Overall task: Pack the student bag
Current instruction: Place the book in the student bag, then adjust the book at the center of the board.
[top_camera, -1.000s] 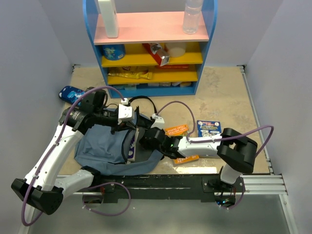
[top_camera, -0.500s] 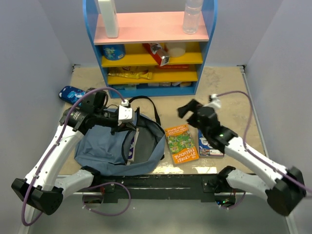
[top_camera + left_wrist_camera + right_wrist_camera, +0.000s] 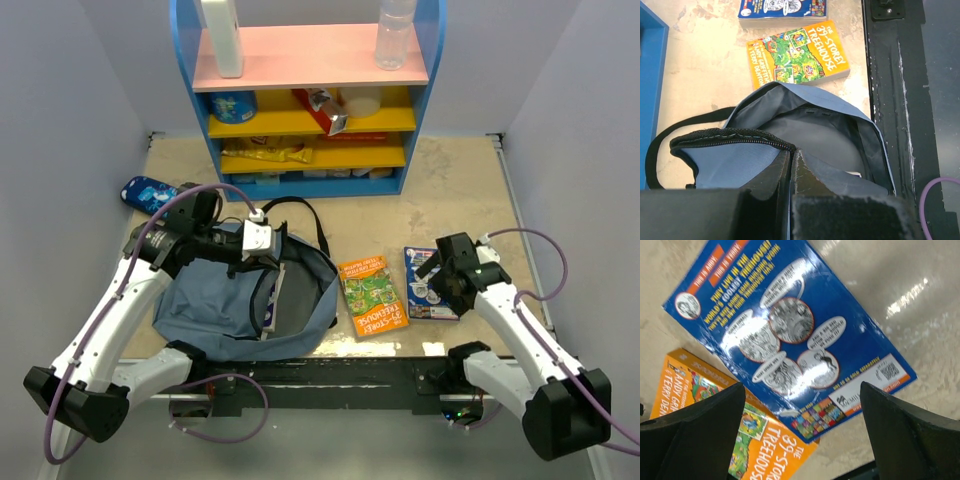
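Observation:
I should push the blue book toward the shelf and turn it first, because the blue book's broad cover [image 3: 421, 291] lies flat next to the orange book and is too wide for my right gripper.
The slate-blue student bag [image 3: 215, 305] lies at the left with its mouth open toward the right. My left gripper [image 3: 262, 240] is shut on the bag's upper zipper rim [image 3: 735, 141] and holds the mouth up. The dark lining [image 3: 815, 135] shows, and a book's pale edge [image 3: 272, 300] sits inside. An orange book [image 3: 372, 295] lies flat right of the bag. A blue book [image 3: 424, 262] lies beside it. My right gripper [image 3: 440, 278] hovers open just above the blue book [image 3: 790, 335], with nothing between its fingers [image 3: 695, 435].
A blue shelf unit [image 3: 310, 170] with a pink top stands at the back, holding a bottle [image 3: 394, 35] and snack packs. A small bright-blue pouch [image 3: 148, 193] lies at the far left. A black rail [image 3: 330, 375] runs along the near edge.
My right gripper left the bag's mouth, swung out to the right, opened, and came over the blue book. The left gripper still holds the bag's rim in the same place.

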You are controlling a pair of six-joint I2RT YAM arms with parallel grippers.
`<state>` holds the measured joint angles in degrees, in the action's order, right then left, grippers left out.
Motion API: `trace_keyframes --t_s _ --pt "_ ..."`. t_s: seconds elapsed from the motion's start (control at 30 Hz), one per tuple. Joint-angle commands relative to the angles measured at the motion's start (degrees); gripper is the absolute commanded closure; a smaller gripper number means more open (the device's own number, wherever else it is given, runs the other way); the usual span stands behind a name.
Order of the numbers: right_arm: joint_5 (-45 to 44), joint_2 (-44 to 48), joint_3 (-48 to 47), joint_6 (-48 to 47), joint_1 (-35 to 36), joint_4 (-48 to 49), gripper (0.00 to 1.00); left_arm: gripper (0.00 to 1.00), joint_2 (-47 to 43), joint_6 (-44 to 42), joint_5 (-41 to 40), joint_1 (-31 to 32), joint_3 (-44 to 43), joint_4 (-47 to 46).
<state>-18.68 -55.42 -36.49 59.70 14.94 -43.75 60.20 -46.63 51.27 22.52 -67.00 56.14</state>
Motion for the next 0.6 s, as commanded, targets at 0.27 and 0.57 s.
trace_keyframes --t_s 0.27,0.57 --pt "7.4 12.0 7.5 17.9 -0.3 -8.6 0.01 1.00 -0.2 -5.1 3.5 0.0 -0.1 -0.6" --pt "3.2 2.1 9.5 21.3 -0.1 -1.1 0.01 1.00 -0.4 -5.7 3.3 -0.1 -0.2 -0.2"
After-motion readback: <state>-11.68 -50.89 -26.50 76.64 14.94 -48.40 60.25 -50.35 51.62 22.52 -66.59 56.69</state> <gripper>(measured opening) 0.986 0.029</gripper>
